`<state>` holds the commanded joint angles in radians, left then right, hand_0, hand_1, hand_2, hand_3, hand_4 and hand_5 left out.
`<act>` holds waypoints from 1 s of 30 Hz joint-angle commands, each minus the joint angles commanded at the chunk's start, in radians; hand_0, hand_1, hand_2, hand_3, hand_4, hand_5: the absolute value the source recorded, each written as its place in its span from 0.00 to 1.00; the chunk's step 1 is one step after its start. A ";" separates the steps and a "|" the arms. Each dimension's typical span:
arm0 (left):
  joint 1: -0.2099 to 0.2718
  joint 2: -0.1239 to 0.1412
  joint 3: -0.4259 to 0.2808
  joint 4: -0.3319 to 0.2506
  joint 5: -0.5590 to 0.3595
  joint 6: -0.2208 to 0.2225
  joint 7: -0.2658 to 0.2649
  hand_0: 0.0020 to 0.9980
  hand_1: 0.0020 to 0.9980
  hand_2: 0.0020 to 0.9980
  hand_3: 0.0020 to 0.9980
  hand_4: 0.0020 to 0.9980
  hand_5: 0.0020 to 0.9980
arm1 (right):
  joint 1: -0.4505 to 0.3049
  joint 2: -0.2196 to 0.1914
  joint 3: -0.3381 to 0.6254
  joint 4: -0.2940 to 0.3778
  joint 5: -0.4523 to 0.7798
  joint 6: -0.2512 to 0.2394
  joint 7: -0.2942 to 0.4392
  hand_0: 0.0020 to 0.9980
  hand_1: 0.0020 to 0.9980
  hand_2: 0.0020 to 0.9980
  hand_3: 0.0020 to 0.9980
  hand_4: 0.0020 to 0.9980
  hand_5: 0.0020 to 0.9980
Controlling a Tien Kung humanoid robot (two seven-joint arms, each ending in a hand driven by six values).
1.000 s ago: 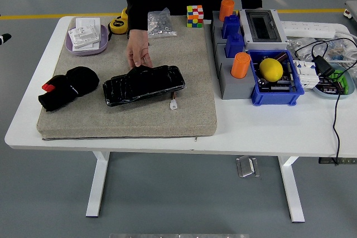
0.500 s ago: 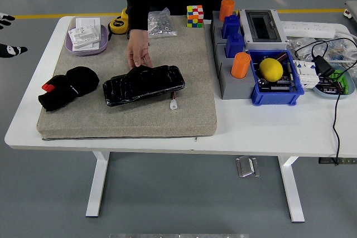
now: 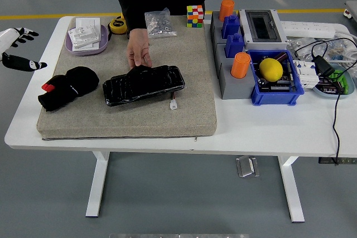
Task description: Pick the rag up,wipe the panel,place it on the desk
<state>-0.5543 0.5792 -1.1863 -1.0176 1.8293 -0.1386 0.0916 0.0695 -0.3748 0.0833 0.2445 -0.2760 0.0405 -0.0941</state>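
The loose black panel (image 3: 144,86) is held only by fingers at its far edge (image 3: 139,64), so the panel will slide a little along the mat when the robot wipes it.
A crumpled black rag (image 3: 67,86) with a small red tag lies at the left of the tan mat (image 3: 189,110). Right of it a glossy black panel (image 3: 143,84) lies flat on the mat. A person's hand (image 3: 139,49) rests on the panel's far edge. My left hand (image 3: 15,48) shows at the picture's left edge, beyond the table's left side, with its fingers spread and nothing in them. It is well left of the rag. My right hand is out of view.
A purple dish of white parts (image 3: 86,36), a yellow tape measure (image 3: 116,24), a bag of screws (image 3: 159,23) and a colour cube (image 3: 194,15) line the far edge. Grey and blue bins (image 3: 254,59) with orange cylinders, a yellow ball (image 3: 271,69) and cables (image 3: 326,68) stand at the right.
My left hand has come further into view at the left edge. The person has shifted a little to the left, the hand staying on the panel.
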 joint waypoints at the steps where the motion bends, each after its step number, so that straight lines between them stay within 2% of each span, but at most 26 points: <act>1: 0.000 -0.007 0.003 0.005 0.004 0.001 -0.001 0.76 0.84 0.85 0.85 0.90 0.23 | 0.000 0.000 -0.001 0.000 0.000 0.000 0.000 0.71 0.68 0.69 0.60 0.94 0.46; 9: 0.005 -0.053 0.020 0.042 0.035 0.010 -0.004 0.76 0.83 0.85 0.85 0.92 0.23 | 0.002 -0.002 -0.009 0.001 0.002 0.000 -0.001 0.70 0.68 0.69 0.60 0.94 0.45; 20: -0.007 -0.107 0.052 0.086 0.032 0.018 -0.001 0.75 0.83 0.84 0.84 0.93 0.24 | 0.004 -0.002 -0.015 0.002 0.002 -0.002 0.000 0.71 0.68 0.69 0.60 0.94 0.46; 30: -0.032 -0.143 0.071 0.147 0.016 0.028 -0.009 0.75 0.82 0.84 0.84 0.93 0.24 | 0.011 -0.004 -0.023 0.003 0.002 -0.003 0.000 0.71 0.68 0.69 0.60 0.94 0.46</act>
<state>-0.5867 0.4359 -1.1155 -0.8705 1.8449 -0.1102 0.0826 0.0809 -0.3785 0.0601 0.2476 -0.2736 0.0374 -0.0942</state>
